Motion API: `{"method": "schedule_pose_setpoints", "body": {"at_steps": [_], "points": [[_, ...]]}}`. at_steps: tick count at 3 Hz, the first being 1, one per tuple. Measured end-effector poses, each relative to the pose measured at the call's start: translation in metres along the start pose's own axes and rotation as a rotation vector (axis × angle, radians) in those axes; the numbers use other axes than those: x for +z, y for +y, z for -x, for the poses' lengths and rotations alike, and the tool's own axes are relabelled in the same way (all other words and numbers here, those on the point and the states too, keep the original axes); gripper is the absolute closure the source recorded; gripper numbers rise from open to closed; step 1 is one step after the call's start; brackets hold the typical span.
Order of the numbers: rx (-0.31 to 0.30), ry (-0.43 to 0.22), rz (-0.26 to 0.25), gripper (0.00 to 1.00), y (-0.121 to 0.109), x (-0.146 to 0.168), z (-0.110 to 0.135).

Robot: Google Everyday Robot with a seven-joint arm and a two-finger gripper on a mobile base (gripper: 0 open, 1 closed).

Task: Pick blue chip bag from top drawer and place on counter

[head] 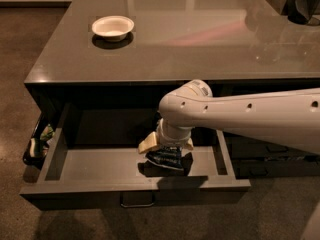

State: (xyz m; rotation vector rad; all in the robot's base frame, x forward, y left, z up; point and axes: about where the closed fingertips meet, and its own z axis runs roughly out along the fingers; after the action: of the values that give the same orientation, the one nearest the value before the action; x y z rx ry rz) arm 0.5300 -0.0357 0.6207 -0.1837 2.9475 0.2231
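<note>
The blue chip bag (pixel 170 160) has clear drawer bottom (pixel 103 165) all around it, so the bag will come out freely and the drawer will be empty when I lift it.
The top drawer (pixel 95 161) is pulled open below the counter (pixel 200 49); its small metal handle (pixel 136 202) shows at the front. The blue chip bag (pixel 166 157), dark blue with white lettering, is in the drawer's right half, with a dark shadow under it. My white arm reaches in from the right. My gripper (pixel 167 146) points down into the drawer, right above the bag, and its cream fingers (pixel 149 144) are open around the bag's top. The bag rests on the drawer floor.
A white bowl (pixel 113 27) sits on the counter at the back left. Green-and-black packaging (pixel 39 140) is wedged outside the drawer's left wall. Dark objects (pixel 295 1) stand at the counter's far right corner. Narrower dark drawers (pixel 270 154) lie behind my arm on the right.
</note>
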Motion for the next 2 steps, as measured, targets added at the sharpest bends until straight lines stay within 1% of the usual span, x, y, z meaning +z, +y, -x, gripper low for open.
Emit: {"method": "schedule_pose_setpoints", "body": {"at_steps": [1, 2], "points": [[-0.032, 0.034, 0.038, 0.0, 0.0283, 0.0444, -0.0031], [-0.032, 0.035, 0.038, 0.0, 0.0284, 0.0447, -0.0032]]}}
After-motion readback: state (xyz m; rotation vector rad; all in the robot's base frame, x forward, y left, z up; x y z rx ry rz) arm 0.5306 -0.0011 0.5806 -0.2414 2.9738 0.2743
